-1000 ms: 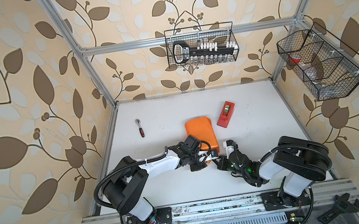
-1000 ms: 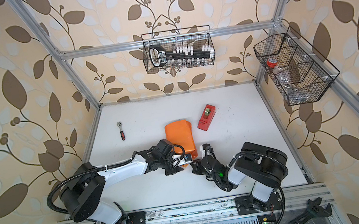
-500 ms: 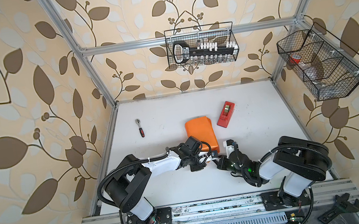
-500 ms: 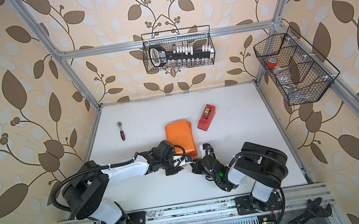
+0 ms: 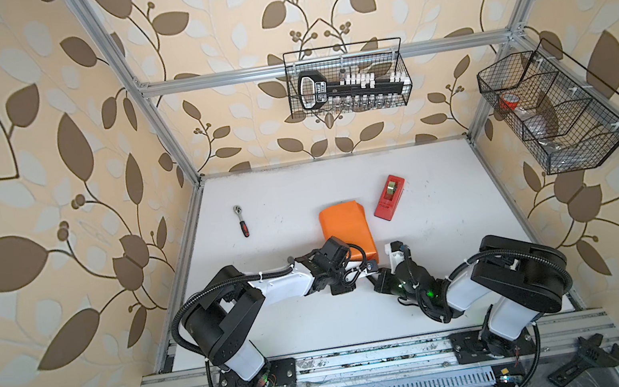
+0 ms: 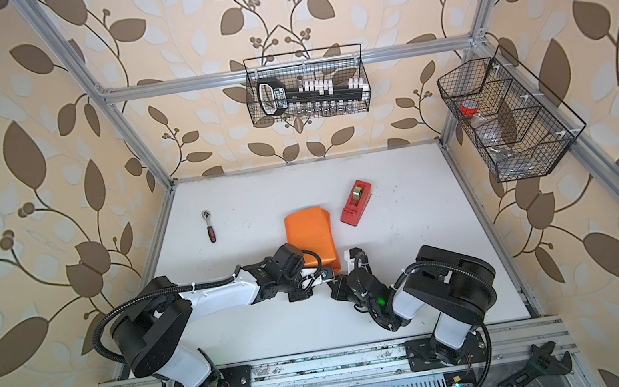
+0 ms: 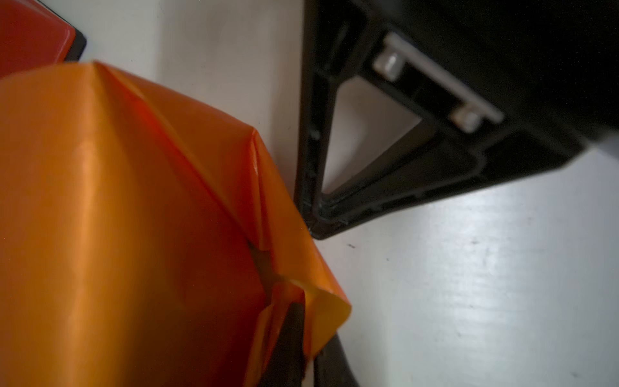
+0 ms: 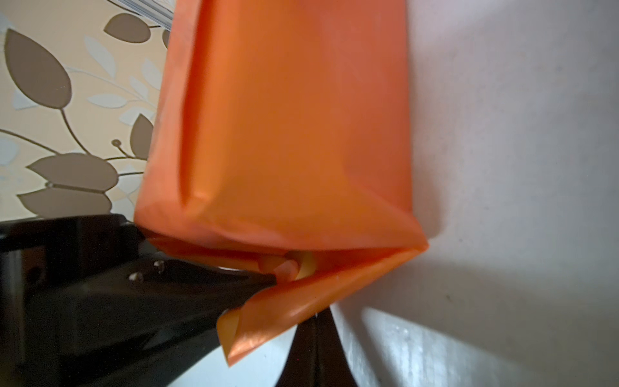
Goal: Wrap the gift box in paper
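Note:
The end flap gapes [image 8: 345, 258] toward its pointed corner while my left gripper is pinching the flap's other end. My right gripper should move outward, open and put its fingers on both sides of the parcel's near corner [image 8: 412, 235].
The paper [image 5: 346, 231] [image 6: 310, 236], bright orange, is folded around the gift box, which is hidden inside it. The parcel lies mid-table. Both grippers meet at its near end. My left gripper [image 5: 371, 266] [image 7: 310, 355] is shut on a loose corner flap of the paper [image 7: 328, 311], which passes between its two black fingers. My right gripper [image 5: 377, 276] [image 8: 315, 321] is shut, and its joined tips touch the lower edge of the same end flap [image 8: 301, 308] from below. The flap's pale yellow inner face shows where it curls.
A red tape dispenser [image 5: 389, 198] lies just right of the parcel's far end. A small ratchet [image 5: 241, 221] lies at the back left. Wire baskets hang on the back wall [image 5: 346, 79] and the right wall [image 5: 555, 109]. A tape roll, a screwdriver and a wrench lie below the front rail.
My left gripper has closed on the paper's corner flap. Both arms and the parcel have hardly moved.

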Controlling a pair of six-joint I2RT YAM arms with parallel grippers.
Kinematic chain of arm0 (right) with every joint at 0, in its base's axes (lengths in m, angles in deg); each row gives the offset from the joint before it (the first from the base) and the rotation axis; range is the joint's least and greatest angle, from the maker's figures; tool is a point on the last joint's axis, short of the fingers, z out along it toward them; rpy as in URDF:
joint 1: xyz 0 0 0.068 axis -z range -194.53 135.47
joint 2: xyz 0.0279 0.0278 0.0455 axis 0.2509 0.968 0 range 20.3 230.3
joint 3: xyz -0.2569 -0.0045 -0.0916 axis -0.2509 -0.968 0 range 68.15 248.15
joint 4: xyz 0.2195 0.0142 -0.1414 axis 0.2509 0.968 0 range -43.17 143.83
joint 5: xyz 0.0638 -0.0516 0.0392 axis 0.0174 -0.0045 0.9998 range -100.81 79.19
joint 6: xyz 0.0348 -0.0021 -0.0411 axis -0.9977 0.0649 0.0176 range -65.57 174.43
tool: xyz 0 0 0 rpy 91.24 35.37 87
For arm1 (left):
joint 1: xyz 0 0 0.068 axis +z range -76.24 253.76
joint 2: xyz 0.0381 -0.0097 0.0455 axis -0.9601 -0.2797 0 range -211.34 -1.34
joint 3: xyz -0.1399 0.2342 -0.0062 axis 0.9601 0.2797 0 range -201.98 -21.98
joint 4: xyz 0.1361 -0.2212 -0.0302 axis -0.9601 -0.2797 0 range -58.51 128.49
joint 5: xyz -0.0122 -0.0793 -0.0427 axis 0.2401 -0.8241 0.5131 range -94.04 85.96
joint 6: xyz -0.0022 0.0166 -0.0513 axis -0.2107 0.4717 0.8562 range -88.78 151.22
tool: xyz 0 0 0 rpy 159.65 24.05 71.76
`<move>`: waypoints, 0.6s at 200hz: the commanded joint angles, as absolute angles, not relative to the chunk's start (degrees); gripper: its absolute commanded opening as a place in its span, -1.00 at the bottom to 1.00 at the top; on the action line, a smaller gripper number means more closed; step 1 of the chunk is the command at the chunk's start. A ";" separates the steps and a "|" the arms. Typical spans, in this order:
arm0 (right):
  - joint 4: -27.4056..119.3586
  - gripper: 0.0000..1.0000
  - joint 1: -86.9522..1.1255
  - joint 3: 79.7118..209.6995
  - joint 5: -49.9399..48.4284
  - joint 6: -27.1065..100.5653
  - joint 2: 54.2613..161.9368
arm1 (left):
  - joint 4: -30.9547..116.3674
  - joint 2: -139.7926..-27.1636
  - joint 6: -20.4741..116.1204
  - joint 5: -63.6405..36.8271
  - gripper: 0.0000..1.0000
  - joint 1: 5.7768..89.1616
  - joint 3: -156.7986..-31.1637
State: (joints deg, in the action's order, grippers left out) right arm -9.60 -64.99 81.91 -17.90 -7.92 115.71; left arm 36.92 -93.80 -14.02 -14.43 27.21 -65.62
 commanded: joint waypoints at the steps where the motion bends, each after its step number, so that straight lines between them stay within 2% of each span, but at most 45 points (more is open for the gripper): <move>1: -10.79 -0.99 -64.47 80.93 -18.55 -8.27 114.93 | 38.00 -91.62 -14.85 -15.12 -0.88 26.83 -65.33; 44: -8.48 -0.90 -62.01 78.66 -17.03 -5.32 110.63 | 40.15 -90.13 -13.67 -14.66 -1.00 26.87 -63.80; 76: 1.11 -0.74 -59.96 76.14 -16.17 0.75 100.84 | 42.27 -89.55 -12.26 -14.54 -1.00 27.00 -62.71; 100: 15.64 -0.53 -58.30 78.70 -15.45 8.46 91.27 | 44.16 -88.45 -11.45 -14.53 -1.00 27.00 -61.50; 120: 23.87 -0.30 -55.90 82.46 -13.00 14.54 87.74 | 44.90 -88.08 -11.30 -14.49 -1.00 27.00 -61.17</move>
State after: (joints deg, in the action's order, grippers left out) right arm 10.23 -58.06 78.13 -15.72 5.07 90.80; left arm 41.80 -90.63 -11.96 -14.06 27.24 -61.75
